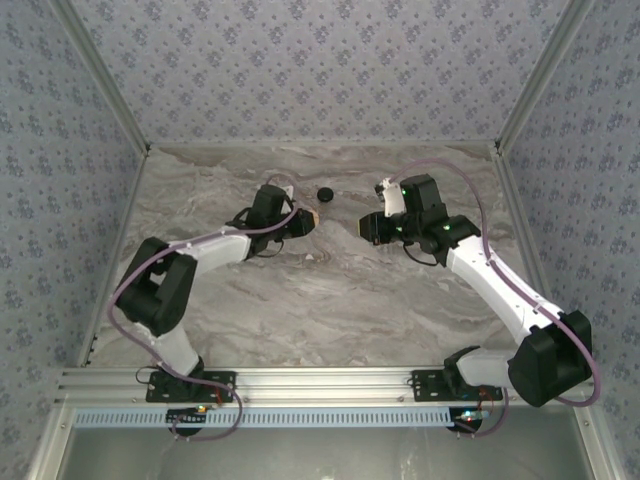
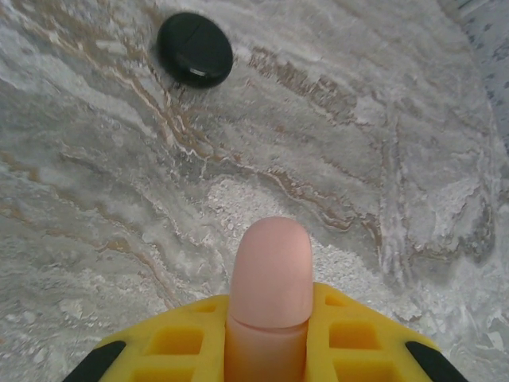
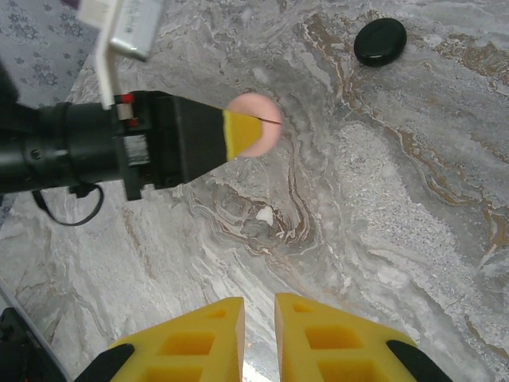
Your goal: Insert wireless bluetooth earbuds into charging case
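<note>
The shut salmon-pink charging case (image 3: 269, 134) is over clear marble (image 1: 326, 224) by the black puck, so my left gripper should go on lowering the case and let go of it there.
My left gripper (image 2: 270, 310) is shut on the salmon-pink charging case (image 2: 271, 270), which stands edge-on between the yellow fingers (image 2: 179, 338) and juts out past their tips. In the right wrist view the case (image 3: 256, 126) is a pink disc at the tip of the left gripper (image 3: 238, 134), held above the table. From above, that gripper (image 1: 308, 219) sits left of centre. My right gripper (image 3: 259, 306) hovers over bare marble, its fingers a narrow gap apart with nothing between them; from above it (image 1: 367, 228) faces the left one. The earbuds are out of view.
A black round puck (image 1: 325, 194) lies on the marble table (image 1: 330, 290) beyond and between the grippers; it is also ahead of the left gripper (image 2: 195, 49) and slightly right of the case (image 3: 380, 41). Patterned walls enclose the table.
</note>
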